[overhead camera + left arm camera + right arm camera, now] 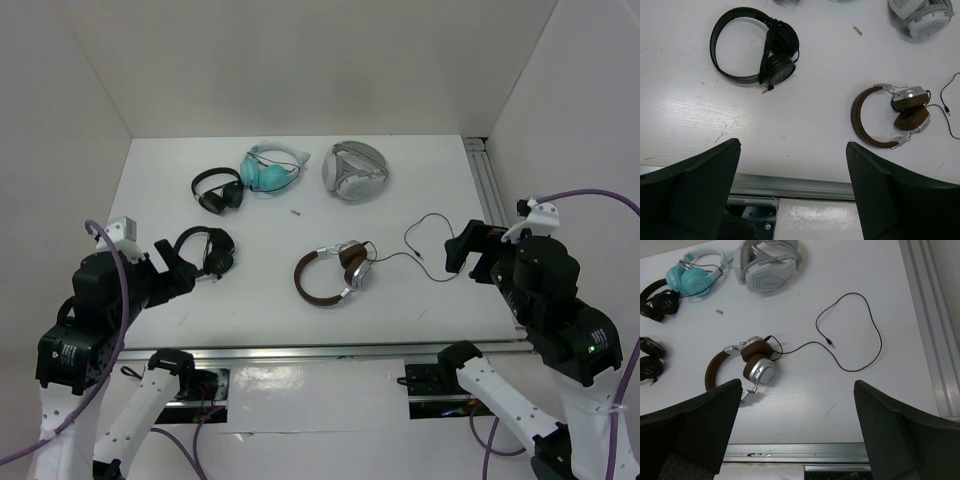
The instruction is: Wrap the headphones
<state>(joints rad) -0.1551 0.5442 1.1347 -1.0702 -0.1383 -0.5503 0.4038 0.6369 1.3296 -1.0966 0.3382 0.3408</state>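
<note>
The brown headband is facing my left gripper, and the loose cable [412, 255] is beyond the headphones' cups. I should go in next until my fingers close on the headband [299, 279].
The headphones [330, 272] lie flat at the table's middle front: dark brown headband, brown pads, silver cups. Their thin black cable [425, 238] runs right from the cups and lies loose in an open loop. They also show in the left wrist view [910, 116] and in the right wrist view [756, 367], the cable [875, 335] unwound there too. My left gripper [180, 262] is open and empty, over the table's front left, well left of them [792, 145]. My right gripper [468, 250] is open and empty, just right of the cable loop [797, 383].
A black headphone set [205, 250] lies right by my left gripper, another [218, 190] further back. Teal headphones [270, 168] and silver-grey ones [355, 170] lie at the back. A small bit [295, 212] lies mid-table. Aluminium rails run along the right edge [490, 190] and the front edge [330, 350].
</note>
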